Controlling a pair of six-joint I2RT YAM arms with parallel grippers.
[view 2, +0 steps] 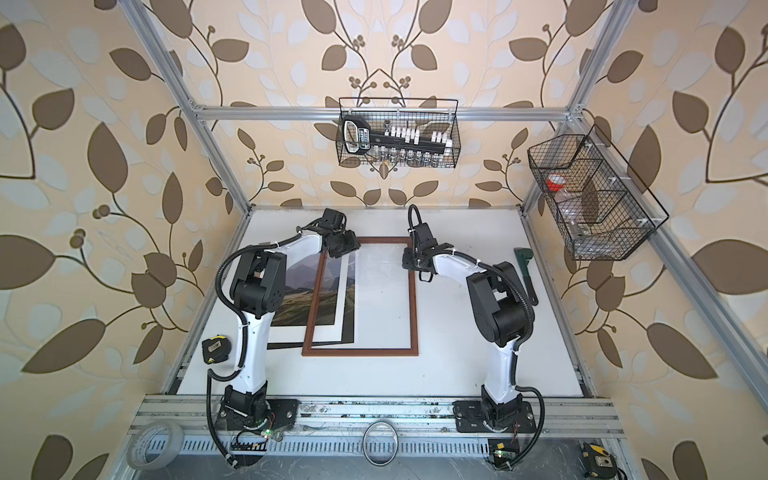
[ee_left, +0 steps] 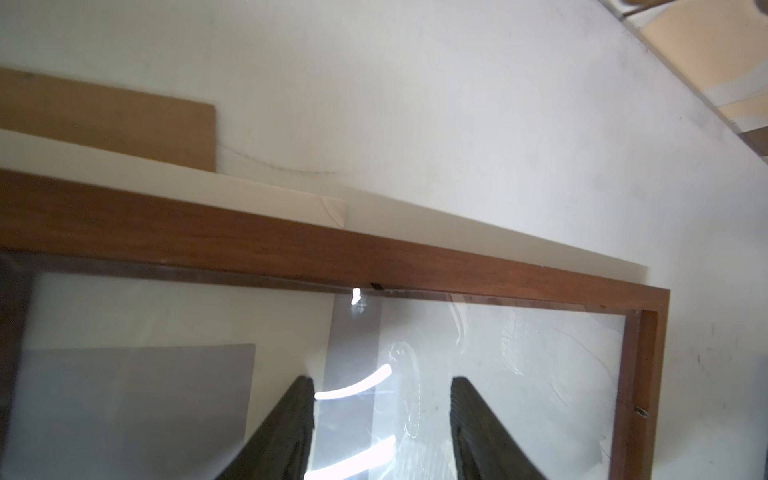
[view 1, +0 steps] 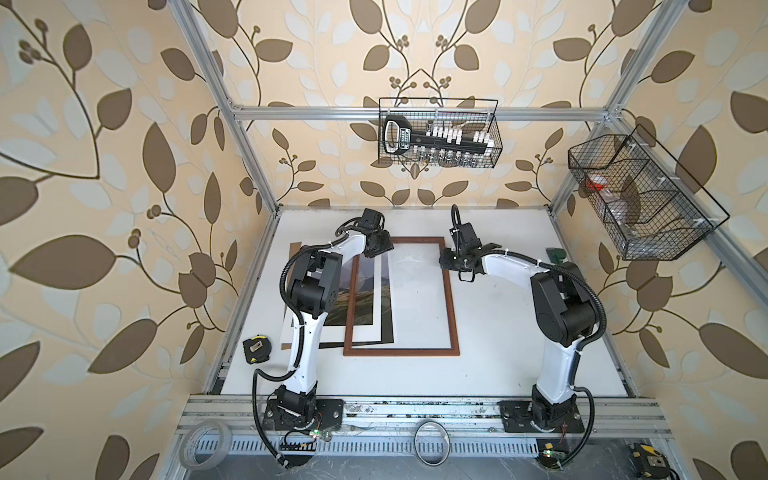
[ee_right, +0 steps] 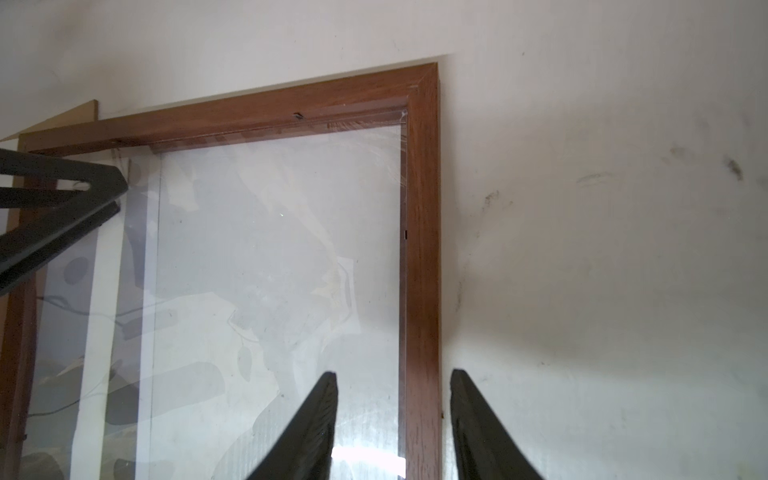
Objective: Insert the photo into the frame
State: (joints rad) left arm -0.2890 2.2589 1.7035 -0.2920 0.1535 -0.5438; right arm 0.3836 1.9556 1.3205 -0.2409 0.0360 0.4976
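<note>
My left gripper should first push the frame out of the way to the right, because the frame is lying over the photo's edge (view 1: 365,292). My left gripper should then reach the white mat (view 1: 362,333) around the photo.
The frame (view 1: 401,352) (view 2: 359,352) lies flat mid-table, a thin reddish-brown border round glass. Its left part rests over the photo (view 1: 365,291) (view 2: 299,299), a grey mountain and green hill print partly hidden by the left arm. My left gripper (view 1: 384,249) (ee_left: 382,382) is open above the glass near the frame's far left corner, just inside the far rail (ee_left: 374,257), with nothing between its fingers. My right gripper (view 1: 444,262) (ee_right: 392,374) is open near the far right corner, its fingers (ee_right: 324,415) astride the right rail (ee_right: 422,249) with a gap on each side.
A white mat (ee_left: 291,195) and a brown backing board (ee_left: 124,124) stick out past the frame's far left. A tape measure (view 1: 257,349) lies at the table's left edge, a green wrench (view 2: 525,270) at the right. Wire baskets (view 1: 438,133) hang on the walls.
</note>
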